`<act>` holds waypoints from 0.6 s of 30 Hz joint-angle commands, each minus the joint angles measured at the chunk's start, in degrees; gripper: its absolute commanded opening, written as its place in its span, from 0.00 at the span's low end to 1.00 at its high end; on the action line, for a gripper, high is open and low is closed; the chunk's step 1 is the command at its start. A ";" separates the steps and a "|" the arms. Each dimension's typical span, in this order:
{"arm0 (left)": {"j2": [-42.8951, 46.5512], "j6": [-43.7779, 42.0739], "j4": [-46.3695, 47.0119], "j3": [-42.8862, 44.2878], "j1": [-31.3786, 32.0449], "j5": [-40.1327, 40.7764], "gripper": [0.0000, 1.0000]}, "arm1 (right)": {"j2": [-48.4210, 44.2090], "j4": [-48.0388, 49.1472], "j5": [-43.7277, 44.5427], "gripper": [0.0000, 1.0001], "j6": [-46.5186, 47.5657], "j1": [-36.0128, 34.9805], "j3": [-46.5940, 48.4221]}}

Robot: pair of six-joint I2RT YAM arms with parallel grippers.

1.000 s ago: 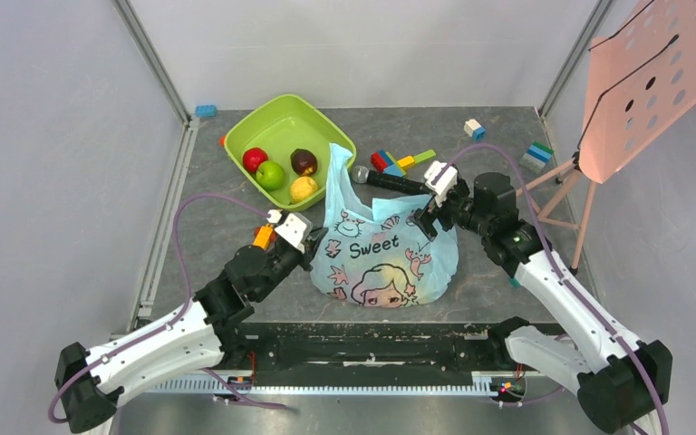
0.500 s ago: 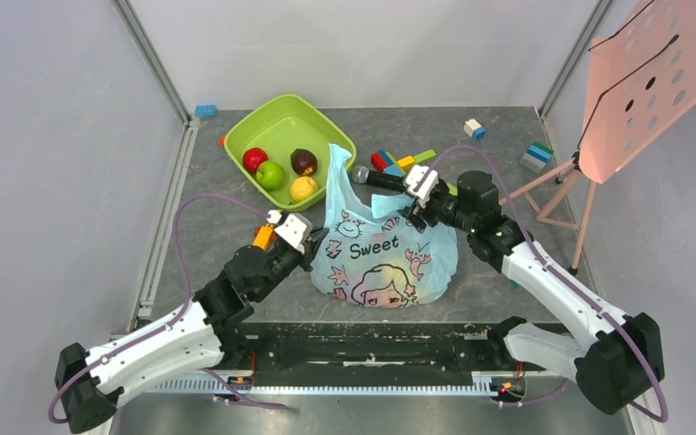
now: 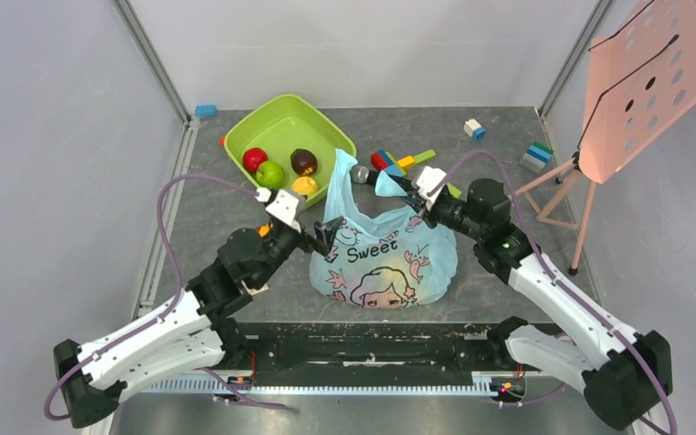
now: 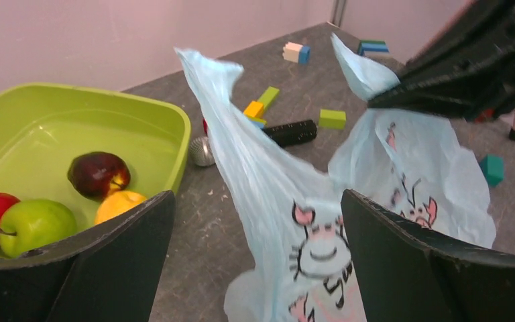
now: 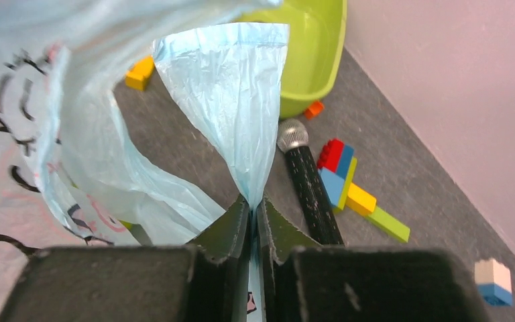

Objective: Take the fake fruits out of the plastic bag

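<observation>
Next, my left gripper grips that handle (image 3: pixel 342 174), which stands free while the plastic bag's printed side (image 3: pixel 382 270) hides its contents, and helps spread the opening of the bag.
The light-blue plastic bag (image 3: pixel 382 261) with cartoon prints sits at the table's middle, both handles raised. My right gripper (image 5: pixel 253 206) is shut on the bag's right handle (image 5: pixel 231 87) and holds it up; the top view shows this right gripper (image 3: pixel 408 192) above the bag. My left gripper (image 4: pixel 258 258) is open, its jaws on either side of the bag's left handle (image 4: pixel 241 141) without pinching it. Several fake fruits lie in the lime-green bowl (image 3: pixel 276 118): red (image 3: pixel 255 159), green (image 3: pixel 270 174), dark brown (image 3: pixel 304 161), yellow (image 3: pixel 304 186). The bag's contents are hidden.
A black microphone (image 3: pixel 360 174) and a cluster of coloured blocks (image 3: pixel 399 161) lie just behind the bag. More blocks sit at the back (image 3: pixel 474 129), at the right (image 3: pixel 536 154) and in the back left corner (image 3: pixel 205 111). A pink perforated stand (image 3: pixel 652 82) rises at the right.
My right gripper moved left and shut on the bag's right handle, lifting it. My left gripper opened wide and rose at the bag's left handle. The bag's mouth now stands wider open.
</observation>
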State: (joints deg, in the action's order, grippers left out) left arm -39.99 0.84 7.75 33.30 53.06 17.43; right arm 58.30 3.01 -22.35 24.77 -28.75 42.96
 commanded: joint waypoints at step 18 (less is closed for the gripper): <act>-26.89 3.81 -16.97 28.57 -3.05 1.51 0.91 | -13.71 4.63 -7.50 0.05 -6.74 -0.96 -2.84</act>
State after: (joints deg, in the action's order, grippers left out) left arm -66.24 2.20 -8.19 59.64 51.53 20.53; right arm 46.00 6.81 -29.71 18.81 -29.52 40.34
